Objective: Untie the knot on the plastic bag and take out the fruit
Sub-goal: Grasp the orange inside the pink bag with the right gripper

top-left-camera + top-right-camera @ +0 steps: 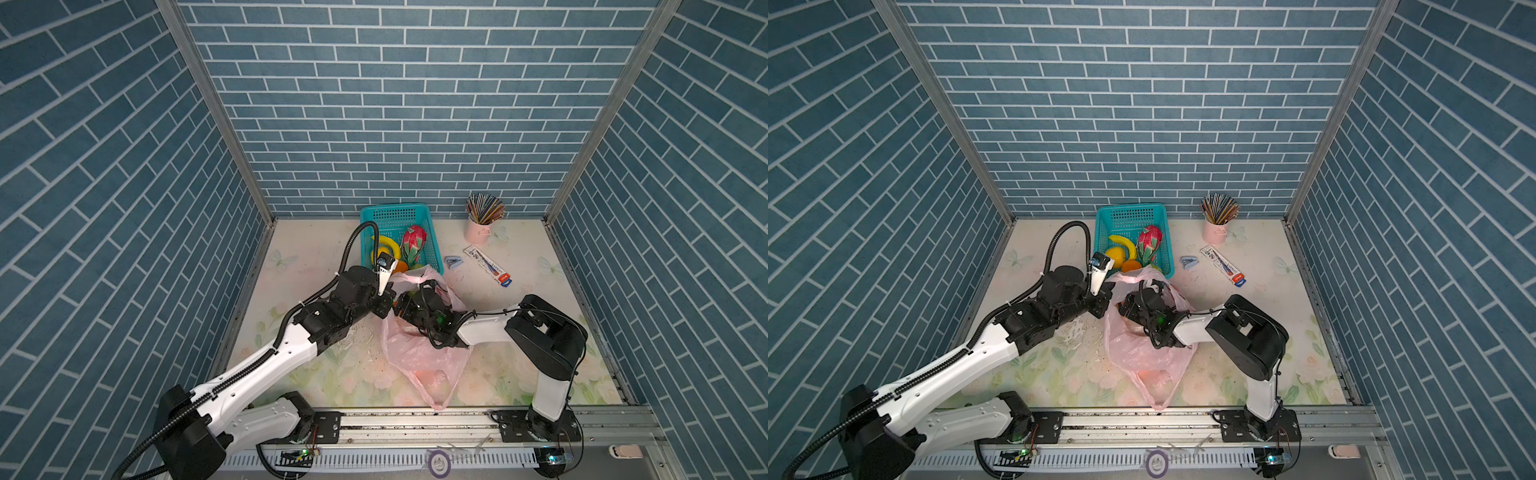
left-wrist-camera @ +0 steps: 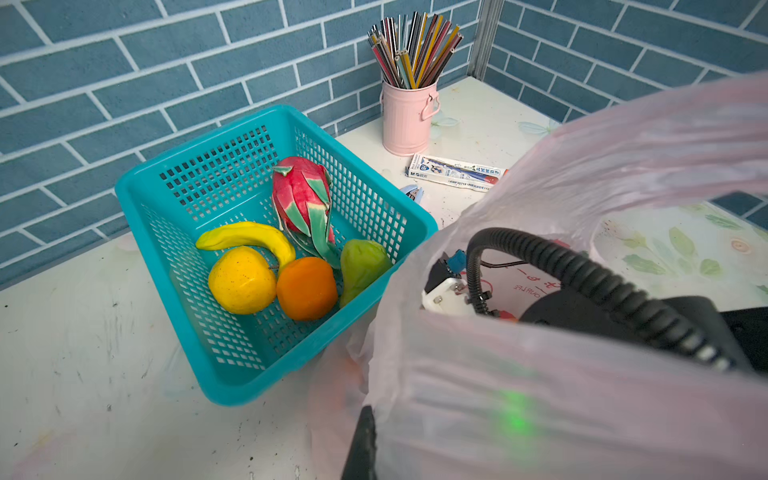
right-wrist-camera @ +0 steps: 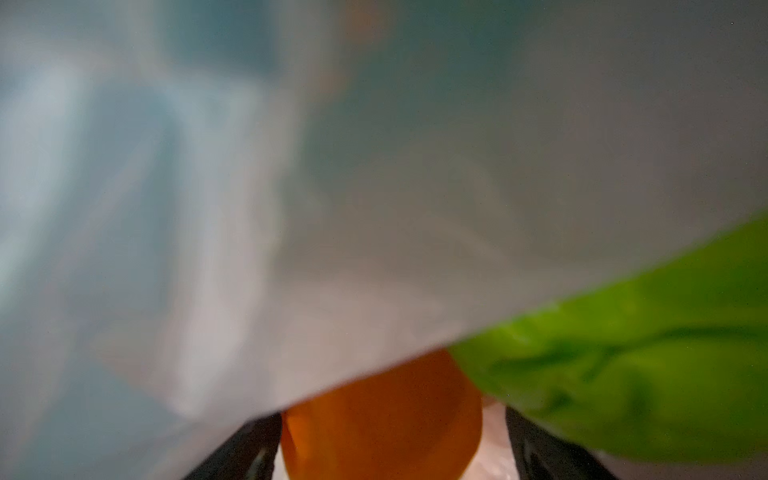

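I can see that the bag's film (image 3: 376, 312) hangs over the orange fruit, so I should grip the fruit (image 3: 388, 424) with my right gripper and pull it back clear of the film before I lift it out.
The pink plastic bag (image 1: 419, 357) (image 1: 1142, 353) lies mid-table with its mouth open upward, in front of the teal basket (image 1: 395, 216). My left gripper (image 1: 388, 307) (image 2: 368, 411) is shut on the bag's rim and holds it up. My right gripper (image 1: 401, 305) (image 3: 386, 440) reaches inside the bag, open, its fingers on either side of an orange fruit (image 3: 382, 415). A green fruit (image 3: 644, 365) lies beside it under the film. In the basket (image 2: 208, 137) sit a dragon fruit (image 2: 301, 195), a yellow round fruit (image 2: 241, 280), an orange (image 2: 306, 287) and a green one (image 2: 361, 266).
A yellow banana (image 2: 245, 235) also lies in the basket. A pink cup of pencils (image 1: 480, 228), a white pen box (image 1: 486, 266) and a small blue stapler (image 1: 451, 262) stand at the back right. Brick walls close in three sides.
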You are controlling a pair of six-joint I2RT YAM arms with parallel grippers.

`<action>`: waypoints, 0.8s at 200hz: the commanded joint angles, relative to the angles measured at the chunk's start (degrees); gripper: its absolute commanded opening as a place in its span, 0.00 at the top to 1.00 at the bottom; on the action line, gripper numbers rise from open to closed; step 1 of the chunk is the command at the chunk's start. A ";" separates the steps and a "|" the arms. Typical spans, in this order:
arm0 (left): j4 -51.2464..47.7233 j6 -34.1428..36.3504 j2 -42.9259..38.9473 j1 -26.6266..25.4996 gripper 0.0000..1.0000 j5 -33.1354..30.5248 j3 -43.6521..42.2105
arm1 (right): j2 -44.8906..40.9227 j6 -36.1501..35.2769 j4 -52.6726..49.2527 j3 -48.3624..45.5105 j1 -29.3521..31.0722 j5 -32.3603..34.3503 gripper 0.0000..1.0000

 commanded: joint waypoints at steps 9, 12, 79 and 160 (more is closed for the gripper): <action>0.84 -0.54 -0.94 0.49 1.00 -0.53 -1.09 | 2.22 2.00 3.28 -0.23 -0.81 -1.06 0.21; 0.84 -0.51 -0.95 0.49 1.00 -0.53 -1.24 | 2.16 2.10 3.67 -0.48 -0.77 -1.00 0.22; 2.15 0.02 0.03 0.84 1.00 -0.31 -2.07 | -0.72 1.52 8.55 -4.34 -1.13 -1.74 0.39; 1.77 0.08 0.66 0.84 1.00 -1.18 0.26 | -7.09 -3.68 3.65 -6.19 0.95 -1.57 0.42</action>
